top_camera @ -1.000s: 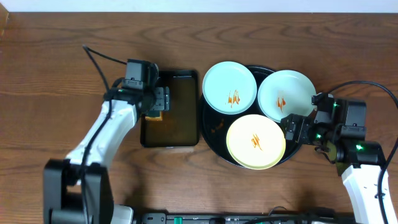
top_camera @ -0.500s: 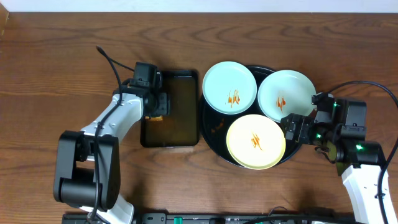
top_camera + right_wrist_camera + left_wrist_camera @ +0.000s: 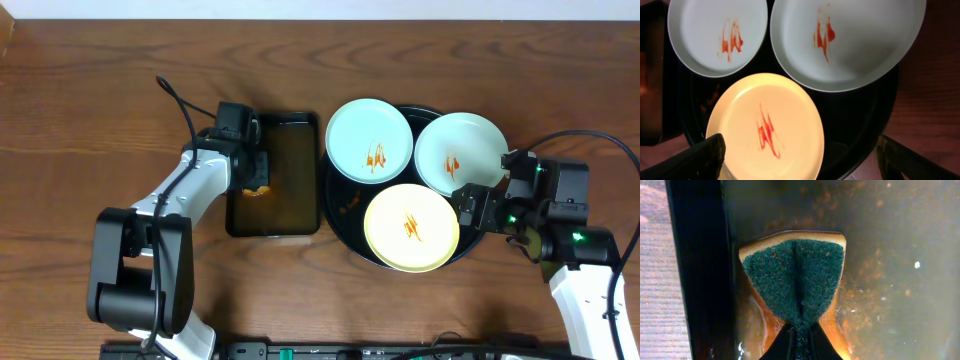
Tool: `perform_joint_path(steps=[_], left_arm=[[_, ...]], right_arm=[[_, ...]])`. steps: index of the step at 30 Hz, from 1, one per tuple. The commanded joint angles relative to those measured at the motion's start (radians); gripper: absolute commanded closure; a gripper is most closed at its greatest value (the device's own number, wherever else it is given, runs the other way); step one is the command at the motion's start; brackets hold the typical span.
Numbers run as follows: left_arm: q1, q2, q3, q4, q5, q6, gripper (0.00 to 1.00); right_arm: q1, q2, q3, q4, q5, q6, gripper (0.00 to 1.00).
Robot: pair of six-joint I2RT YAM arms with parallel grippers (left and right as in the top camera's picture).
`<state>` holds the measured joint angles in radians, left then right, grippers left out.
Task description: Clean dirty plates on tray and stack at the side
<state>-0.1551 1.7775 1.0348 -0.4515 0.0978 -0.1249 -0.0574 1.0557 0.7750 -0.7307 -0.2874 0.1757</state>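
The sauce-smeared cream-yellow plate (image 3: 411, 228) is lying loose on the round tray, so my right gripper needs to grip the plate's rim (image 3: 457, 228) tightly and hold the plate steady before my left gripper scrubs.
Three plates lie on the round black tray (image 3: 336, 226), each smeared with orange sauce: a bluish one (image 3: 369, 139), a pale one (image 3: 459, 151) and a cream-yellow one (image 3: 411, 227). My right gripper (image 3: 478, 213) hangs open at the tray's right rim. Seen from the right wrist, its fingers (image 3: 705, 156) straddle the cream plate (image 3: 770, 125), below the bluish plate (image 3: 715, 35) and the pale plate (image 3: 850, 40). My left gripper (image 3: 253, 178) is down in the rectangular tray, shut on a green-topped sponge (image 3: 795, 280) that is pinched into a fold.
The rectangular black tray (image 3: 290, 210) holds brownish water and sits just left of the round tray. Its dark left wall (image 3: 700, 270) runs close beside the sponge. Bare wooden table (image 3: 90, 120) lies around both trays.
My left gripper has closed, squeezing the sponge, after its arm shifted a little towards the rectangular tray. The right arm and plates have not moved.
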Motion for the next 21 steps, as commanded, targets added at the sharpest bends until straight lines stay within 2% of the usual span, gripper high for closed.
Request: perform_joint_path(steps=[1, 4, 10, 13, 14, 21], left_arm=[[-0.017, 0.014, 0.011, -0.029, 0.018, -0.008, 0.93], [-0.033, 0.013, 0.011, -0.031, 0.032, -0.008, 0.93], [-0.047, -0.084, 0.011, -0.045, 0.033, -0.008, 0.93], [-0.047, -0.164, 0.011, -0.054, 0.033, -0.008, 0.92], [-0.047, -0.201, 0.011, -0.06, 0.032, -0.008, 0.93], [-0.047, -0.243, 0.011, -0.067, 0.033, -0.02, 0.93]], right_arm=[[0.008, 0.005, 0.019, -0.027, 0.079, 0.005, 0.07], [0.008, 0.015, 0.018, -0.076, 0.129, 0.019, 0.09], [0.009, 0.081, 0.01, -0.108, 0.044, -0.002, 0.22], [0.009, 0.137, 0.0, -0.086, 0.045, -0.001, 0.31], [0.009, 0.166, -0.001, -0.075, 0.043, -0.001, 0.37], [0.012, 0.303, -0.001, -0.008, 0.016, -0.008, 0.46]])
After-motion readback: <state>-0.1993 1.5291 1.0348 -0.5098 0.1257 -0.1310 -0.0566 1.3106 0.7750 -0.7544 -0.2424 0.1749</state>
